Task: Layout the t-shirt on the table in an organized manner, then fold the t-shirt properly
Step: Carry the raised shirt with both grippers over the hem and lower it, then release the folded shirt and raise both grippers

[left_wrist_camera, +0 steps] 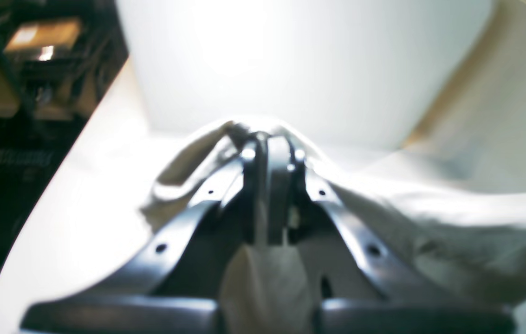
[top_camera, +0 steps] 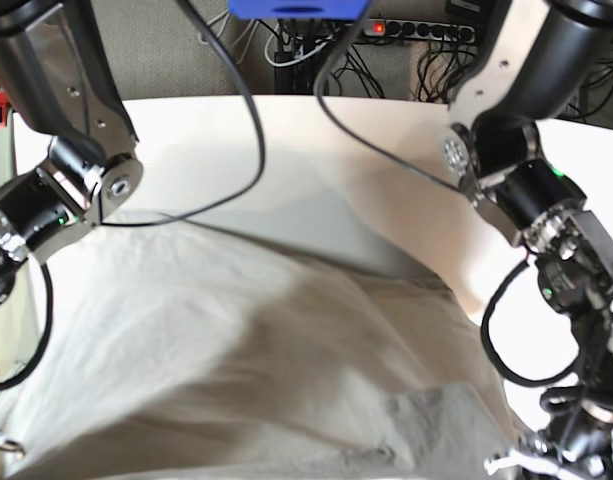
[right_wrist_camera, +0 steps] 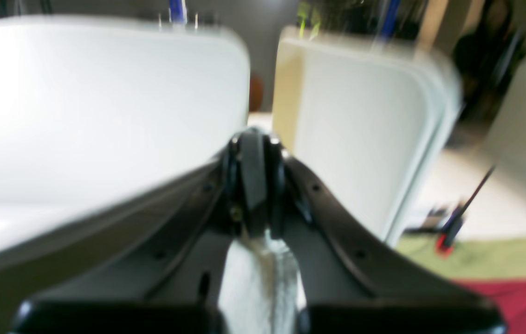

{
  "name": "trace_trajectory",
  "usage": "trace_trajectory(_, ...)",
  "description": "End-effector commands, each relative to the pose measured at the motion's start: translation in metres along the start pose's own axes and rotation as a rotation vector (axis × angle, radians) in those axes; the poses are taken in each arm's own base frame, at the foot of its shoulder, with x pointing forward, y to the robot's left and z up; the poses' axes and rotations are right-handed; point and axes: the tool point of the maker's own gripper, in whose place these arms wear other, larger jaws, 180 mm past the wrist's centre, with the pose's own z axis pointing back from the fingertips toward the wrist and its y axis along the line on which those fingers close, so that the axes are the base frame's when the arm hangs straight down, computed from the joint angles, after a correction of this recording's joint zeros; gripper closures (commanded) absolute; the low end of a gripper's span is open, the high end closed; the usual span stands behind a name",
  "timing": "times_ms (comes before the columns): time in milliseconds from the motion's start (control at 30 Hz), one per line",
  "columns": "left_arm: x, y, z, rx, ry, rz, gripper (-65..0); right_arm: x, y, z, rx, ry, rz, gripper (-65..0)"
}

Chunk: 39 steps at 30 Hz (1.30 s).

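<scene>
The t-shirt's near edge (top_camera: 296, 256) runs at a slant across the table, so I should put the t-shirt's far edge down first, and then my left gripper should grab a near corner (top_camera: 118, 222) to straighten it.
The light grey-beige t-shirt (top_camera: 286, 370) is held up and stretched between my two arms over the white table (top_camera: 316, 150), filling the lower base view. My left gripper (left_wrist_camera: 269, 144) is shut on a bunched edge of the t-shirt (left_wrist_camera: 430, 208), which drapes away to the right. My right gripper (right_wrist_camera: 254, 144) is shut with a strip of the t-shirt (right_wrist_camera: 256, 283) pinched between its fingers. In the base view both grippers sit at or past the lower corners and their fingertips are hidden. The wrist views are blurred.
The arm with the left wrist camera (top_camera: 526, 190) stands at the right, the other arm (top_camera: 66, 180) at the left. Cables (top_camera: 246, 150) hang over the far table. A second white panel (right_wrist_camera: 365, 130) and green and red floor (right_wrist_camera: 499, 278) lie beyond the table edge.
</scene>
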Motion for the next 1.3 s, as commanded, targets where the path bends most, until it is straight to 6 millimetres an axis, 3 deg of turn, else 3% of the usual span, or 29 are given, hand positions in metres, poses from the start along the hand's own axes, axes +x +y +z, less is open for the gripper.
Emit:
trace_trajectory(0, 0.022, 0.000, -0.003, -0.010, -0.078, 0.009, -0.2, 0.023, 0.000, -0.005, 0.016, -0.078, -0.005, 0.0)
trace_trajectory(233, -0.024, 0.020, -0.042, -0.008, 0.025, 0.089, -0.2, -0.025, 0.000, -0.028, 0.063, 0.018, -0.094, 0.0)
trace_trajectory(367, -0.048, 0.013, -0.065, -0.032, 0.057, 0.098, -0.2, -0.048, -0.003, -0.035, 0.079, 0.081, -0.116, 0.0)
trace_trajectory(567, -0.077, 0.015, -0.088, -0.036, 0.077, 0.112, -0.2, -0.105, 0.038, -0.052, 0.214, 0.263, -0.105, 0.0)
trace_trajectory(667, -0.086, 0.017, -0.094, -0.033, 0.076, 0.129, -0.6, -0.119, 0.057, -0.059, 0.269, 0.317, -0.087, 0.0)
trace_trajectory(733, -0.093, 0.022, -0.096, -0.023, 0.082, 0.139, -5.0, -0.126, 0.058, -0.059, 0.278, 0.340, -0.083, 0.0)
trace_trajectory(900, -0.096, 0.037, -0.108, 0.003, 0.070, 0.170, -28.1, -0.126, 0.066, -0.068, 0.305, 0.364, -0.079, -0.1)
trace_trajectory(967, -0.100, 0.041, -0.115, 0.009, 0.071, 0.195, -35.2, -0.131, 0.061, -0.071, 0.305, 0.389, -0.091, -4.3)
trace_trajectory(1033, -0.096, 0.047, -0.118, 0.018, 0.065, 0.199, -38.2, -0.139, 0.061, -0.072, 0.312, 0.422, -0.095, -11.9)
trace_trajectory(1133, -0.095, 0.057, -0.115, 0.032, 0.085, 0.191, -40.4, -0.153, 0.064, -0.068, 0.331, 0.480, -0.062, -26.6)
trace_trajectory(1200, -0.095, 0.055, -0.111, 0.019, 0.099, 0.198, -40.9, -0.173, 0.059, -0.056, 0.334, 0.551, -0.023, -34.4)
trace_trajectory(1267, -0.103, 0.059, -0.099, 0.012, 0.129, 0.200, -40.8, -0.182, 0.058, -0.046, 0.337, 0.584, 0.011, -36.0)
